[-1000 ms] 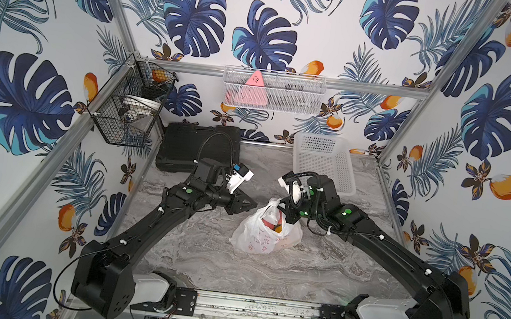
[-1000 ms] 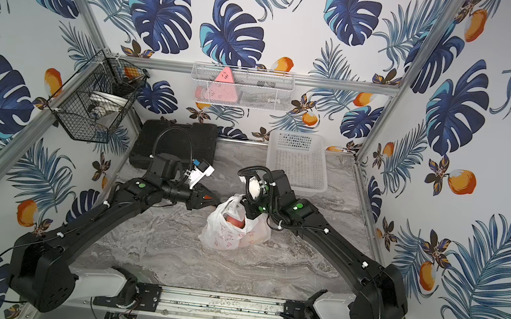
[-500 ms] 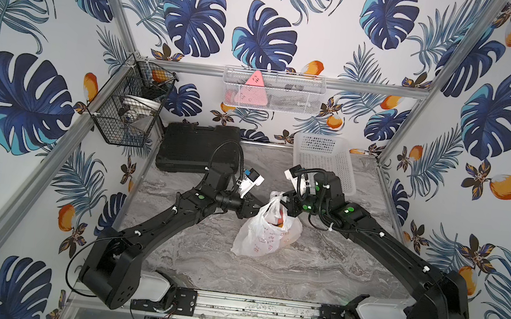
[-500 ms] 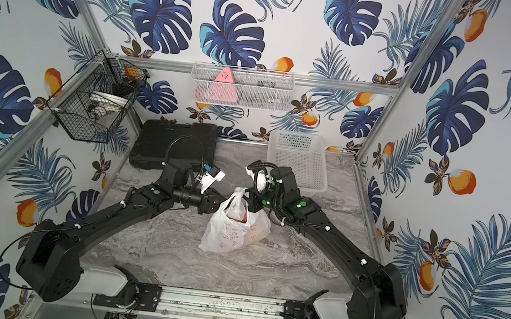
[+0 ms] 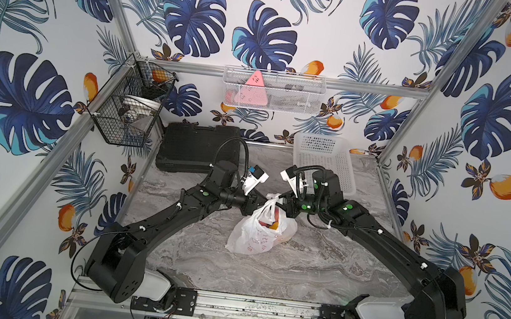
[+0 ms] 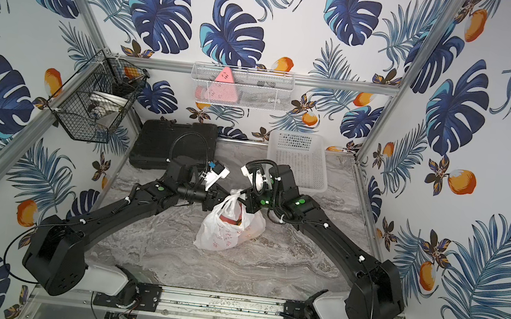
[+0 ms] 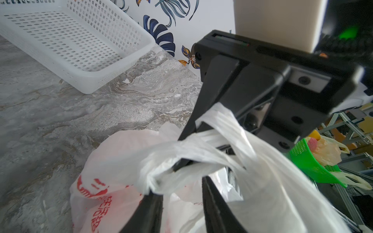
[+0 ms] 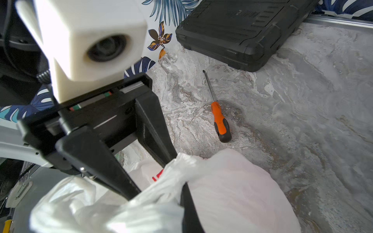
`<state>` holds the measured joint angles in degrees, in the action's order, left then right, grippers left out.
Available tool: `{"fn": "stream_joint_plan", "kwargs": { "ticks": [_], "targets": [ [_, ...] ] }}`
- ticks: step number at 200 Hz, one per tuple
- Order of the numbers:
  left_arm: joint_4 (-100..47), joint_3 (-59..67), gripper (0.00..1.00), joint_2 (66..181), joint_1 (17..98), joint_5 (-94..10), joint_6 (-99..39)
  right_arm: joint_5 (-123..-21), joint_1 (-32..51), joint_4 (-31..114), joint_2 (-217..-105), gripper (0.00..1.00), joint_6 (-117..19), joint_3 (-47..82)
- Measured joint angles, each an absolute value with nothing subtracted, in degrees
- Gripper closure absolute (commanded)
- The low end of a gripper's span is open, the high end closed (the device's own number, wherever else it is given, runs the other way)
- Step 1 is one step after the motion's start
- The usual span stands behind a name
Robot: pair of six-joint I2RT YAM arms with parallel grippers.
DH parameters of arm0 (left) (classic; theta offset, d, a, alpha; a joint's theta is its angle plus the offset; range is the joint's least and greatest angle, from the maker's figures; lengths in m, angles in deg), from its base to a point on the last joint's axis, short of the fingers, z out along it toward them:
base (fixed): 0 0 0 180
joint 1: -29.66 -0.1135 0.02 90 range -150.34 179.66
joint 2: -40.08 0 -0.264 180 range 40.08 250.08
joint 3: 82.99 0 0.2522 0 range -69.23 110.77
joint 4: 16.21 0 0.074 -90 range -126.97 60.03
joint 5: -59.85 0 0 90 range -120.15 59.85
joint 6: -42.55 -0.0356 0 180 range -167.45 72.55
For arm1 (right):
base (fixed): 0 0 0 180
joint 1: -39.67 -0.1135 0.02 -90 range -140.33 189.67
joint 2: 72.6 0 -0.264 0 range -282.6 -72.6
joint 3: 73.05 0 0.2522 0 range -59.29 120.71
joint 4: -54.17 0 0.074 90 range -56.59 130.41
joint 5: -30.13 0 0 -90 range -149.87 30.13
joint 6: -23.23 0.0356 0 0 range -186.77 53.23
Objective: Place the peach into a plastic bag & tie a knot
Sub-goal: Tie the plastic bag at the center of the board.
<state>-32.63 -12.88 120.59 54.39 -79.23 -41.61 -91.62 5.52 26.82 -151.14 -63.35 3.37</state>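
The plastic bag's handle (image 7: 220, 116) is looped over the fingers of the robot's right gripper, so next the left gripper grips the handle's end (image 7: 150, 180) firmly before the right gripper backs out of the loop.
The plastic bag (image 5: 255, 235) (image 6: 223, 232) sits mid-table, white with red print. Something (image 5: 267, 222) shows reddish through its mouth. Its handles are pulled up into a twisted bunch (image 7: 161, 173); I cannot tell whether this is a tight knot. My right gripper (image 5: 280, 201) (image 8: 181, 193) is shut on a handle strand from the right. My left gripper (image 5: 257, 204) (image 7: 179, 187) is at the bunch from the left with jaws apart, the plastic lying against one fingertip (image 7: 156, 196).
A black case (image 5: 198, 149) lies at the back left and a white perforated basket (image 5: 324, 161) at the back right. An orange-handled screwdriver (image 8: 220, 123) lies on the marble between case and bag. A wire basket (image 5: 129, 110) hangs on the left wall.
The left gripper has moved right to the bag's handles and its jaws have parted. The right gripper has stayed shut on the handle, which now stands higher.
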Motion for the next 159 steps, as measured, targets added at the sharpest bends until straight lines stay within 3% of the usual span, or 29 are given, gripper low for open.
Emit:
{"fn": "stream_joint_plan", "kwargs": {
  "ticks": [41,89,103,159],
  "targets": [
    [-34.0,-12.3,0.71,121.2,54.4,-79.1,-43.2,-94.2,5.6,25.0,-152.5,1.00,-63.8,4.4],
    [-37.1,-12.2,0.96,120.5,54.2,-79.3,-44.6,-95.4,5.8,24.0,-153.7,1.00,-64.4,4.8],
    [-38.7,-11.9,1.00,120.0,54.0,-78.7,-45.9,-95.8,5.8,23.5,-153.7,0.94,-64.9,4.8],
    [-40.6,-10.6,1.00,118.8,53.5,-78.1,-48.0,-95.3,5.9,19.9,-152.4,0.72,-67.0,4.9]
  ]
}}
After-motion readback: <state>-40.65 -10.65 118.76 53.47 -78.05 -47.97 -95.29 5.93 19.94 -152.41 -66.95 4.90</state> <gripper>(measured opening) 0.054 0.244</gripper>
